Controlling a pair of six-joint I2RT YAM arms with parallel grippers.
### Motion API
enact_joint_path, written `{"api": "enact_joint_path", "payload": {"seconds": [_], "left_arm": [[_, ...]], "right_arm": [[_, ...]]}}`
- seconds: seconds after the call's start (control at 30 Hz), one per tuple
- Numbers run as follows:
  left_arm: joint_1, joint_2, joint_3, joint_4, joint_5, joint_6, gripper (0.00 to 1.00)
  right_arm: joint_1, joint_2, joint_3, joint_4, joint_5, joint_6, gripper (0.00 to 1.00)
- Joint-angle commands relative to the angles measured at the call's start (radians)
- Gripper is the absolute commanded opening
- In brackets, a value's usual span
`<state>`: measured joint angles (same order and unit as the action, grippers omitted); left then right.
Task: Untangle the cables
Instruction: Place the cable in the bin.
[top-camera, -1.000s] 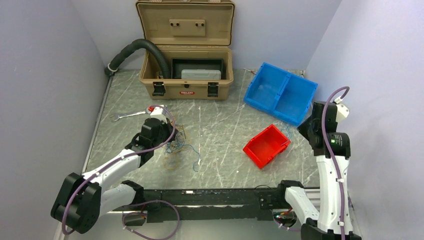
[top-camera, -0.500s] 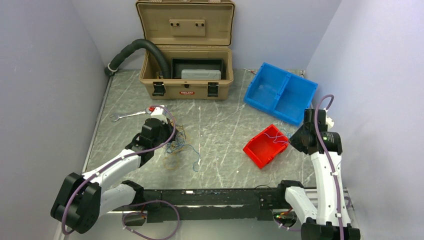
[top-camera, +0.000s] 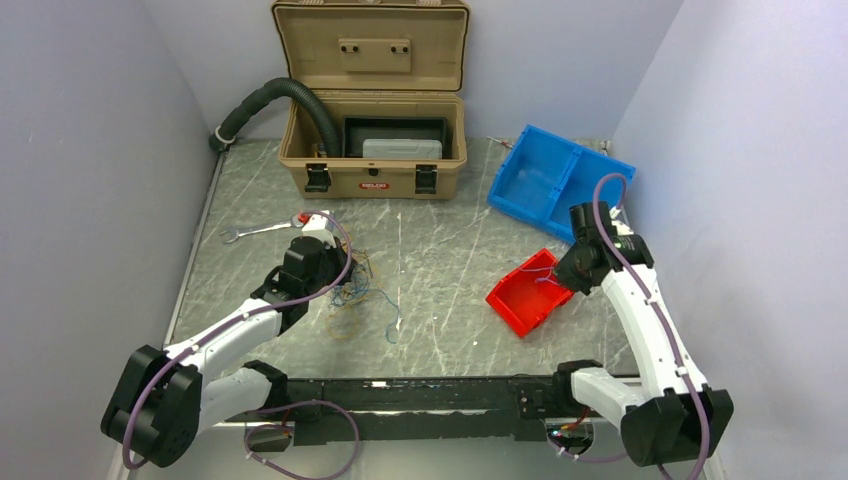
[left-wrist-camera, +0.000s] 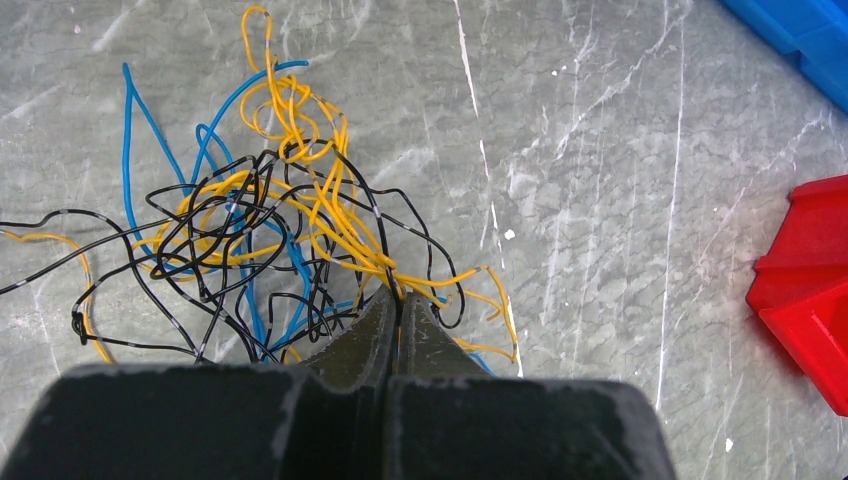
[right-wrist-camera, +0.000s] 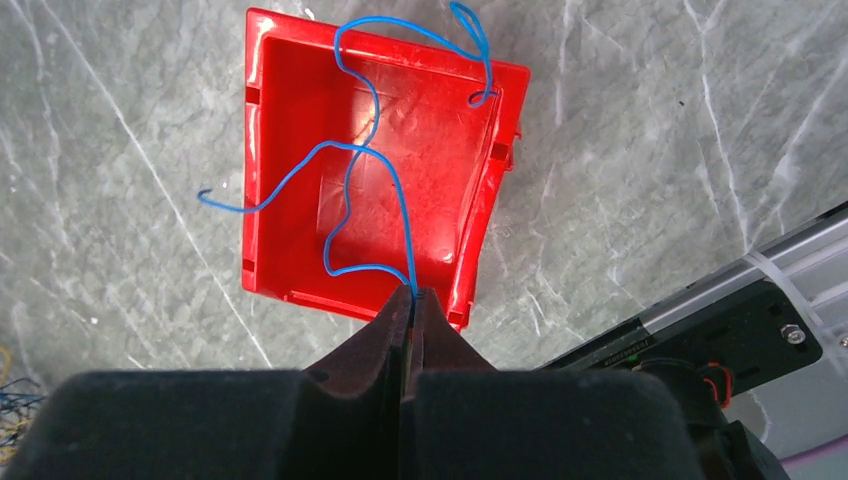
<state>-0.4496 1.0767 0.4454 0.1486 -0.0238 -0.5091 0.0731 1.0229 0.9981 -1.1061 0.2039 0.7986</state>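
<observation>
The blue wire's loose end (right-wrist-camera: 206, 197) pokes out beyond the red bin's side. Next, my right gripper lowers and gets that end inside the bin (right-wrist-camera: 297, 235) before it opens.
The cables (left-wrist-camera: 270, 220) lie as a loose tangle of thin blue, yellow-orange and black wires (top-camera: 352, 292) on the marble table, left of centre. My left gripper (left-wrist-camera: 400, 297) is shut at the tangle's near edge, with yellow and black strands pinched between its tips (top-camera: 342, 284). One blue wire (right-wrist-camera: 350, 180) hangs curled over the red bin (right-wrist-camera: 290, 230); my right gripper (right-wrist-camera: 413, 292) is shut on it partway along, just above the bin's near rim (top-camera: 556, 277). One loose end of that wire reaches out past the bin's left wall.
A red bin (top-camera: 520, 305) sits right of centre, with a blue two-compartment bin (top-camera: 560, 185) behind it. An open tan toolbox (top-camera: 375, 175) stands at the back, with a black corrugated hose (top-camera: 280, 92) running into it. A wrench (top-camera: 255, 232) lies at the left.
My right arm has swung left and down from beside the blue bin to over the red bin, carrying the blue wire. The left arm and the tangle have not moved.
</observation>
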Motion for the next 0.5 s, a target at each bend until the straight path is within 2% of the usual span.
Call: {"api": "enact_joint_path", "payload": {"seconds": [0.0, 0.17, 0.3, 0.47], "left_arm": [[-0.005, -0.021, 0.032, 0.014, -0.013, 0.013, 0.00], [-0.005, -0.018, 0.034, 0.014, -0.013, 0.014, 0.00], [-0.006, -0.017, 0.033, 0.015, -0.011, 0.014, 0.00], [-0.006, -0.016, 0.033, 0.016, -0.012, 0.014, 0.00]], "right_arm": [[0.069, 0.036, 0.034, -0.029, 0.094, 0.093, 0.00], [0.100, 0.042, 0.100, -0.128, 0.131, 0.030, 0.00], [0.099, -0.020, 0.156, -0.141, 0.104, -0.080, 0.00], [0.100, -0.082, 0.202, -0.184, 0.106, -0.097, 0.00]]}}
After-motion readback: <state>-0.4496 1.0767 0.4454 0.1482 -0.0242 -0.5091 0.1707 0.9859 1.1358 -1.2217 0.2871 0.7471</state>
